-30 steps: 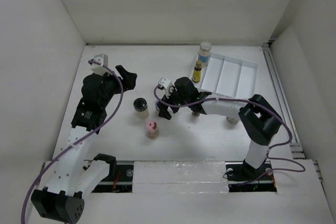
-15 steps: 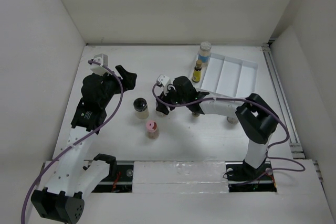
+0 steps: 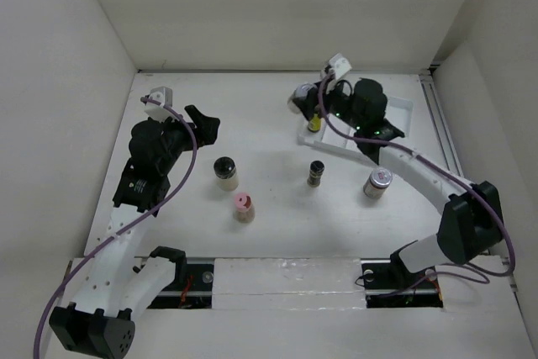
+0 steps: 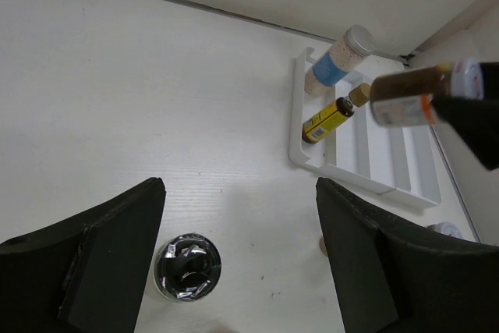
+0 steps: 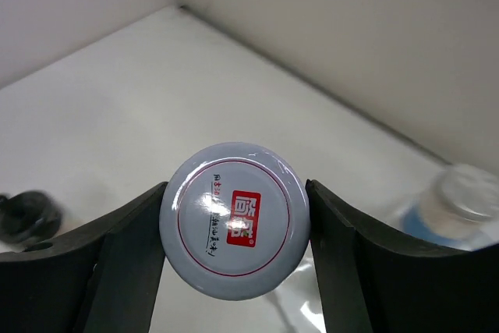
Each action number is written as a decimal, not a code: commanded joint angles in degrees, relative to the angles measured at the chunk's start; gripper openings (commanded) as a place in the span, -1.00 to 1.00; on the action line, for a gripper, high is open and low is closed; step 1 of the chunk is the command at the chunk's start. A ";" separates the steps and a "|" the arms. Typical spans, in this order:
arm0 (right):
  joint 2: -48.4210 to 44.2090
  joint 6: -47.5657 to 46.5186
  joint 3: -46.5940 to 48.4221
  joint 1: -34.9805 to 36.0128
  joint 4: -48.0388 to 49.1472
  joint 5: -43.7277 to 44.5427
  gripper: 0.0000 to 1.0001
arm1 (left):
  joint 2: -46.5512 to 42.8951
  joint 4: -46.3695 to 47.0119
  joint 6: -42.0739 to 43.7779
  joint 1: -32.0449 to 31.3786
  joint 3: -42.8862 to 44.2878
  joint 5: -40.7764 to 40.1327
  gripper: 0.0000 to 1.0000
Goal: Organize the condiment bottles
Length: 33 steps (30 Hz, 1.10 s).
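Observation:
The compartment (image 4: 348, 141) next to the blue-label jar is empty. I should keep bringing the red-logo jar there with my right gripper until its base touches the tray (image 4: 354, 79).
My right gripper (image 3: 308, 100) is shut on a jar with a silver lid and a red logo (image 5: 235, 193), held in the air by the left end of the white tray (image 3: 395, 119). It also shows in the left wrist view (image 4: 417, 95). The slim yellow bottle (image 3: 315, 121) and the blue-label jar (image 4: 337, 60) stand at the tray's left end. A dark grinder bottle (image 3: 316, 173), a silver-lidded jar (image 3: 377, 182), a black-lidded jar (image 3: 224, 171) and a pink-lidded jar (image 3: 243, 206) stand on the table. My left gripper (image 3: 206, 124) is open and empty, above the black-lidded jar (image 4: 187, 267).
The tray (image 4: 374, 154) has several compartments and lies at the back right near the wall. White walls close in the table on the left, back and right. A rail runs along the table's right edge (image 3: 445, 149).
My right gripper has risen from the table's middle and swung back right to the tray's left end, carrying the silver-lidded jar. The left arm has not moved.

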 commanded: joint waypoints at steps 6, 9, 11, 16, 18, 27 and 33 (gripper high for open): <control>-0.17 0.94 4.66 -15.43 6.17 6.12 0.05 | -1.63 3.32 -0.33 0.27 0.30 1.55 0.49; 4.12 1.47 6.06 -19.39 6.69 6.12 0.05 | -2.24 3.32 -0.33 0.27 0.30 1.02 0.49; 7.21 1.47 8.94 -21.67 6.70 5.07 0.05 | -2.24 3.32 -0.33 0.27 0.30 1.54 0.49; 19.41 3.84 15.37 -25.10 9.42 -0.99 0.05 | -2.24 3.32 -0.33 0.27 0.30 0.93 0.49; 22.50 3.85 18.87 -25.63 9.42 -1.53 0.05 | -2.24 3.32 -0.33 0.27 0.30 0.93 0.49; 31.39 5.25 24.08 -25.64 8.89 -2.14 0.05 | -1.71 3.32 -0.33 0.27 0.30 0.93 0.49; 34.46 5.25 24.08 -25.64 8.89 0.31 0.05 | -1.19 3.32 -0.33 0.27 0.30 0.93 0.49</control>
